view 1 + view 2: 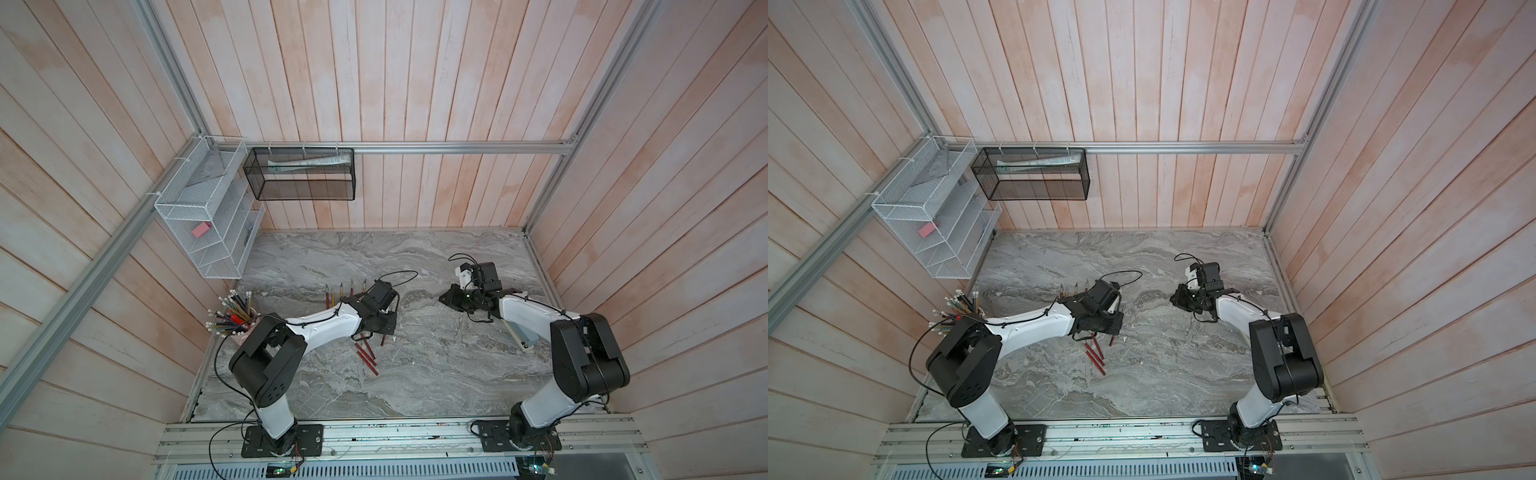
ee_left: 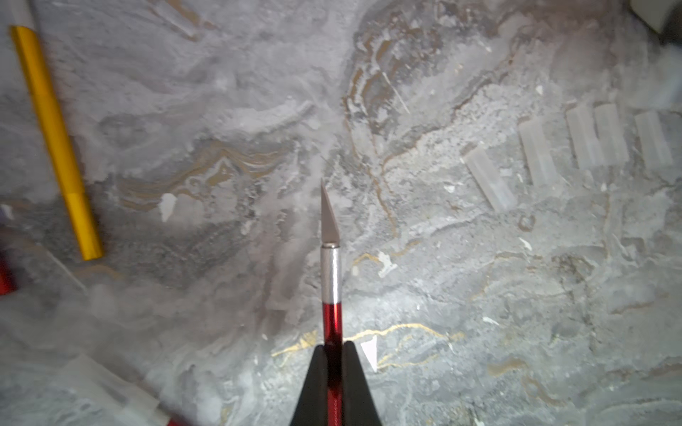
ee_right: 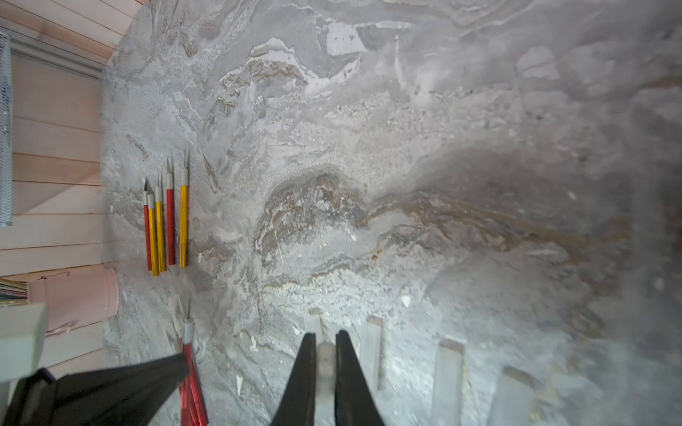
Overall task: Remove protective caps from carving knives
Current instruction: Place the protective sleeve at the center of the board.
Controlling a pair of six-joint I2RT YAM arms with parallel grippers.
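Note:
I can see the held red knife's uncapped blade (image 2: pixel 329 218) points like the end yellow knife, so I keep moving my left gripper to the open marble (image 2: pixel 166 120) beside it and release there.
My left gripper (image 2: pixel 334 346) is shut on a red carving knife (image 2: pixel 332 317); its grey blade (image 2: pixel 328 217) is bare and points away over the marble. My right gripper (image 3: pixel 326 337) is shut on a whitish protective cap (image 3: pixel 326 363). Several loose caps (image 2: pixel 489 179) lie side by side on the table beneath it, also in the right wrist view (image 3: pixel 371 350). Several bare red and yellow knives (image 3: pixel 166 221) lie in a row at the back left. Several red knives (image 1: pixel 365 353) lie in a loose heap by the left gripper (image 1: pixel 390 326). The right gripper (image 1: pixel 445 299) hovers apart, mid-table.
A pink cup of pencils (image 1: pixel 237 316) stands at the table's left edge. A white mesh rack (image 1: pixel 203 216) and a black mesh basket (image 1: pixel 299 174) hang on the walls. A grey object (image 1: pixel 524 336) lies under the right arm. A yellow knife (image 2: pixel 55 140) lies near the left gripper.

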